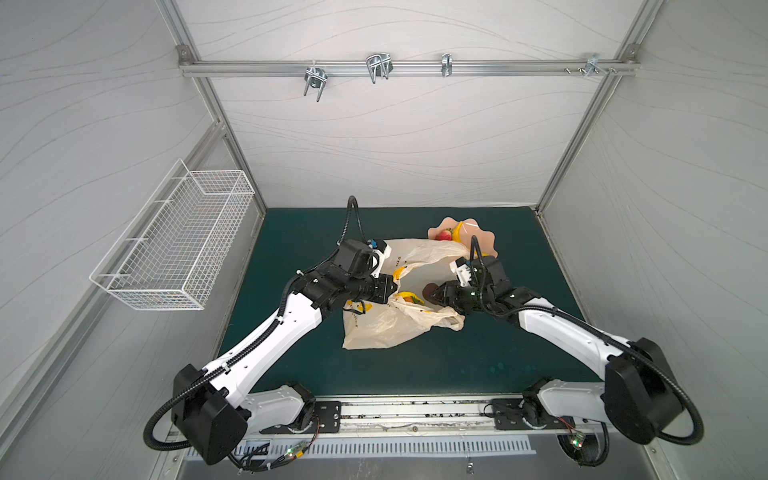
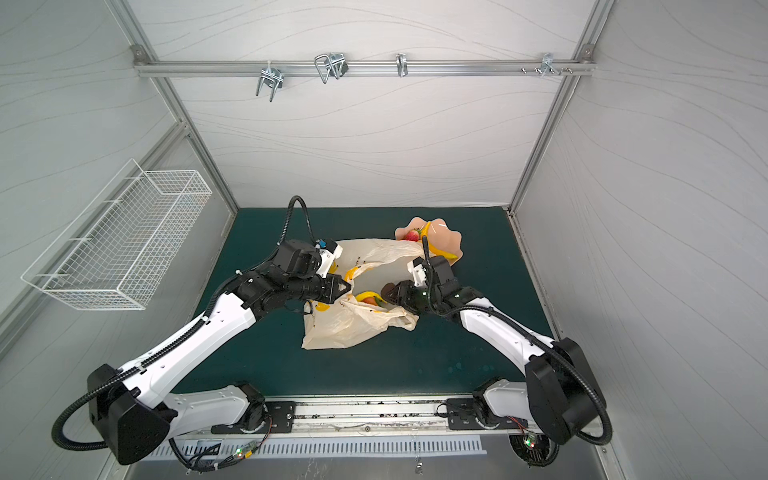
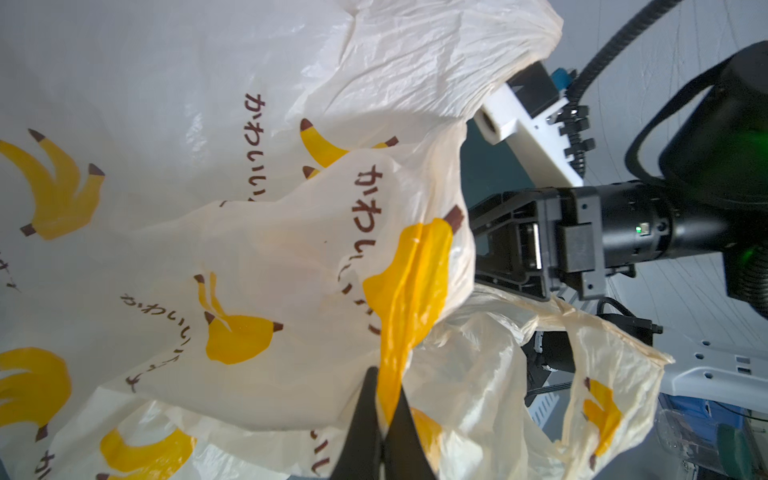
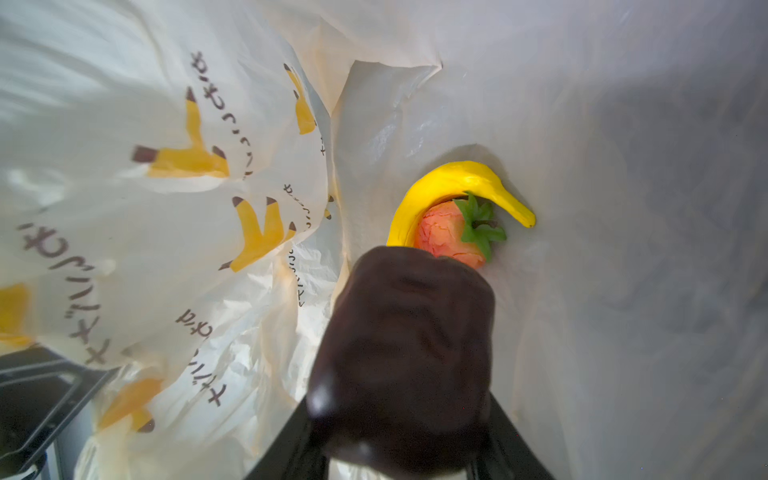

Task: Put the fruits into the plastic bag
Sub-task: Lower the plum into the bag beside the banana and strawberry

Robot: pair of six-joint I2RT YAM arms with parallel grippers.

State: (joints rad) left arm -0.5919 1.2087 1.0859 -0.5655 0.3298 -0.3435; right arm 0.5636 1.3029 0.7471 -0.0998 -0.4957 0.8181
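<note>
My right gripper should keep moving inward and let go of the dark brown piece next to the yellow banana, because the bag's opening is open ahead of the piece.
The cream plastic bag lies crumpled in the middle of the green mat, its mouth held up. My left gripper is shut on the bag's rim, pinching a yellow printed fold. My right gripper is shut on the dark brown piece at the bag's mouth. Inside the bag lie a yellow banana and a reddish strawberry with a green top. Another strawberry and banana rest in the pink dish.
The wavy pink dish stands behind my right wrist, near the back right of the mat. A white wire basket hangs on the left wall. Metal hooks hang from the rail on the back wall.
</note>
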